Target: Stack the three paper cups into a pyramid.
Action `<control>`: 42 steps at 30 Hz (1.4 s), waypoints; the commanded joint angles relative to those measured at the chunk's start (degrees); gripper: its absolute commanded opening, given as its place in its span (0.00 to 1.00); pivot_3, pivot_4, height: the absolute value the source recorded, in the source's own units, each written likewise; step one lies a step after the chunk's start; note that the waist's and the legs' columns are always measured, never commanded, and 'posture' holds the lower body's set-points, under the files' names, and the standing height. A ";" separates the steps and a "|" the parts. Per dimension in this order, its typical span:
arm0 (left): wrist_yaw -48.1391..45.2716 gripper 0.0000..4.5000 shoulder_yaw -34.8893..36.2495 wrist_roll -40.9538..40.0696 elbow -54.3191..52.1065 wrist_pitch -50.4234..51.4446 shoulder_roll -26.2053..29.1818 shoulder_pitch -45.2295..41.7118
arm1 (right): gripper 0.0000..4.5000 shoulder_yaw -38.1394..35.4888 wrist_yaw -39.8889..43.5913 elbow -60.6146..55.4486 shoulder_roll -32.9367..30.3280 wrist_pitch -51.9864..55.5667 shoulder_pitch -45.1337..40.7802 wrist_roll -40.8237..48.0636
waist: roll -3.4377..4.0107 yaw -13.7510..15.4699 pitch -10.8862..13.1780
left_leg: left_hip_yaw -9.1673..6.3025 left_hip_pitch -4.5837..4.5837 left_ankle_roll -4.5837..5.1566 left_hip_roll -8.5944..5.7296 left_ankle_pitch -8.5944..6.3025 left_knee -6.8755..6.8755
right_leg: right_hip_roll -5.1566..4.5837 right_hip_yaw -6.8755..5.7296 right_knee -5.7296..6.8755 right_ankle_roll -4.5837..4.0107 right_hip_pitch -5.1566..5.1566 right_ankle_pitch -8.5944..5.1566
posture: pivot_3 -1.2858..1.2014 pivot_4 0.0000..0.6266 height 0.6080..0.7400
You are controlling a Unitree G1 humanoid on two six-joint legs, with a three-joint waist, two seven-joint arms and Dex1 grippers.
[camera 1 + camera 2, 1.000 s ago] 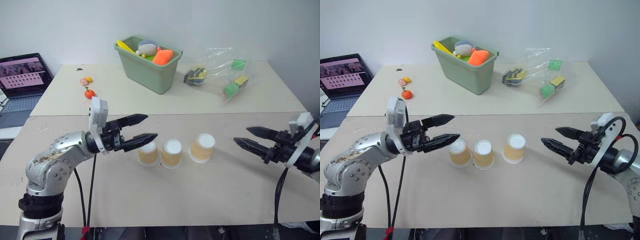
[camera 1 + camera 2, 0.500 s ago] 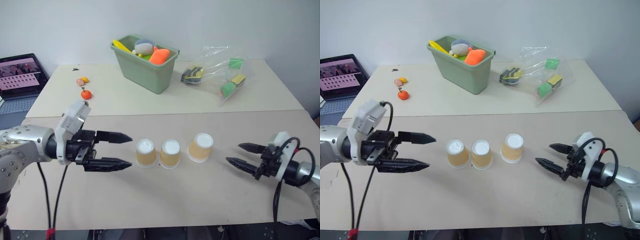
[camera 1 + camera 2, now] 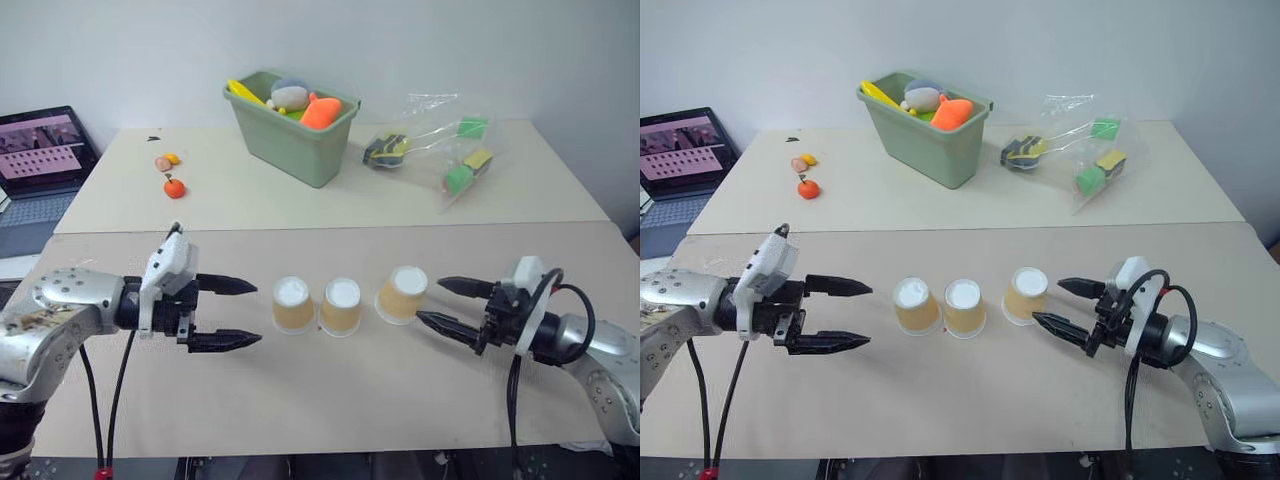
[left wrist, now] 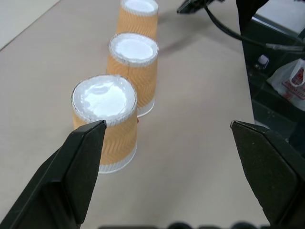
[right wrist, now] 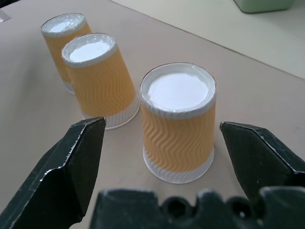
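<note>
The adjoining paper cups (image 3: 317, 306) are in my left gripper's way to the lone cup (image 3: 402, 294), so my right gripper should pick up the lone cup and put it across both adjoining cups.
Three paper cups stand upside down in a row on the near table, tan ribbed sides and white bases up: the left cup (image 3: 292, 304), the middle cup (image 3: 340, 306) and the right cup (image 3: 402, 293). My left gripper (image 3: 242, 312) is open, low over the table, pointing at the left cup (image 4: 106, 120) from its left with a gap between. Pointing at the right cup (image 5: 177, 125) from its right, my right gripper (image 3: 432, 303) is open, its fingertips close to the cup and not touching it.
A green bin (image 3: 291, 125) of toy food stands on the far table, with a clear bag (image 3: 440, 150) of items to its right and small toy fruits (image 3: 176, 185) to its left. A laptop (image 3: 40, 152) sits at the far left.
Both arms came down toward the table. The left gripper drew back left, away from the cups. The right gripper moved left to just beside the right cup. The cups stayed put.
</note>
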 commanded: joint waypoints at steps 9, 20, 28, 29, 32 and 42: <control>3.48 1.00 0.70 -0.32 -3.25 -0.02 -2.86 -0.81 | 1.00 3.83 0.34 4.04 2.46 -2.82 -3.82 -2.40 | 0.00 0.06 0.00 | 0.00 -0.12 0.01 0.00 -0.01 0.01 | 0.00 0.00 0.00 -0.04 -0.28 0.04 | 0.52 0.24 1.00; 4.65 1.00 1.46 -0.21 -3.52 0.40 -2.46 -0.11 | 1.00 7.45 0.56 9.09 5.42 -5.38 -8.95 -5.78 | 0.00 -0.07 -0.01 | 0.01 -0.09 -0.04 0.00 0.02 0.02 | 0.01 0.00 0.04 -0.08 -0.30 0.07 | 0.52 0.24 1.00; 5.43 1.00 3.16 -1.81 -4.07 1.88 -2.05 1.29 | 0.61 7.75 0.01 13.12 7.39 -5.97 -11.82 -6.62 | 0.00 -0.09 -0.01 | 0.01 -0.10 -0.05 0.00 0.03 0.02 | 0.01 0.00 0.02 -0.08 -0.31 0.07 | 0.52 0.24 1.00; 5.16 1.00 3.57 -1.79 -4.08 2.05 -1.46 2.07 | 0.58 7.79 0.07 13.30 7.35 -5.88 -12.04 -6.71 | 0.00 -0.11 -0.01 | 0.01 -0.10 -0.05 0.00 0.03 0.01 | 0.01 0.01 0.03 -0.08 -0.33 0.07 | 0.52 0.24 1.00; 4.75 1.00 5.35 -0.84 -3.06 1.77 0.02 4.11 | 0.58 7.38 0.56 12.87 6.58 -5.49 -13.12 -6.32 | 0.00 -0.27 -0.01 | 0.01 -0.10 -0.04 0.02 0.02 -0.01 | 0.04 0.00 0.05 -0.09 -0.38 0.07 | 0.52 0.24 1.00; 4.20 1.00 13.11 2.23 4.56 -1.06 2.62 7.82 | 0.58 2.69 1.68 5.93 -0.63 10.51 -32.48 8.18 | 0.04 -0.71 0.02 | 0.04 -0.12 -0.05 0.17 0.03 0.00 | 0.19 0.02 0.06 -0.20 -0.44 0.14 | 0.52 0.24 1.00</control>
